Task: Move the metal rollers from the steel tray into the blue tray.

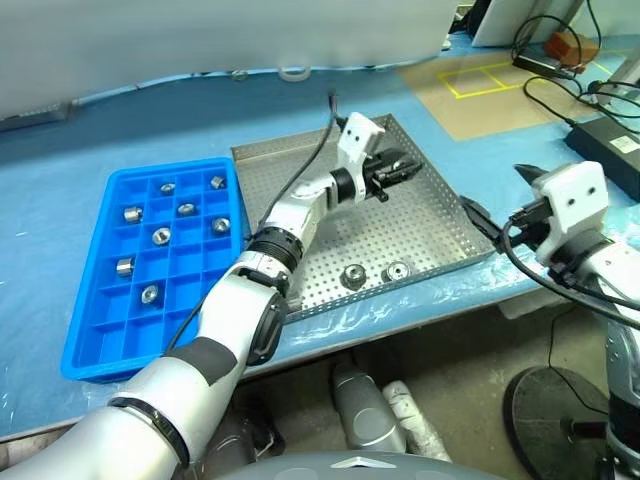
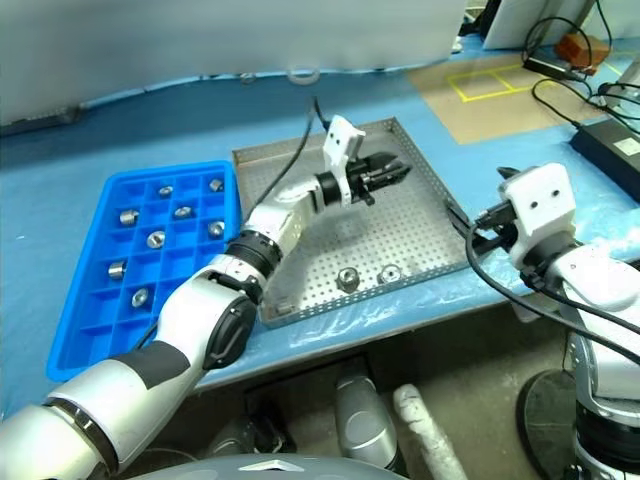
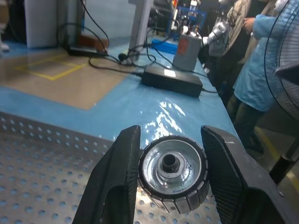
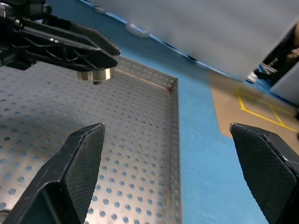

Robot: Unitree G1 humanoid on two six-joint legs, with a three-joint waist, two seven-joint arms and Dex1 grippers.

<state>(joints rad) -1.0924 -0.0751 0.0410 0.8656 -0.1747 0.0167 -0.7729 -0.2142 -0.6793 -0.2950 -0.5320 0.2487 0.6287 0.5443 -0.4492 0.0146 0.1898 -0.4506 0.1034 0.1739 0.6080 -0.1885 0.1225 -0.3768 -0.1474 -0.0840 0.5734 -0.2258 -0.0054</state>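
Note:
My left gripper has its fingers on the metal roller's sides [image 3: 186, 199] and the blue tray's front compartments [image 1: 101, 341] are empty, so it should keep going there and let go of the roller inside one.
The steel tray [image 1: 430, 235] lies in the middle of the blue table. My left gripper [image 1: 403, 172] hovers above its far part, shut on one metal roller [image 3: 174, 170], which sits between the two black fingers [image 3: 117, 182]. From the right wrist view, that same roller [image 4: 96, 74] hangs under the left gripper, above the perforated metal. Two more rollers [image 1: 352, 277] [image 1: 397, 270] rest near the tray's front rim. The blue tray [image 1: 100, 335] lies left of the steel tray, with several rollers [image 1: 161, 236] in its compartments. My right gripper [image 4: 166, 130] is open and empty off the steel tray's right edge.
A black power brick [image 1: 610, 140] and cables lie at the far right of the table, by a brown patch with yellow tape [image 1: 480, 78]. A person in a blue coat [image 3: 261, 60] stands beyond the table. The table's front edge runs just below both trays.

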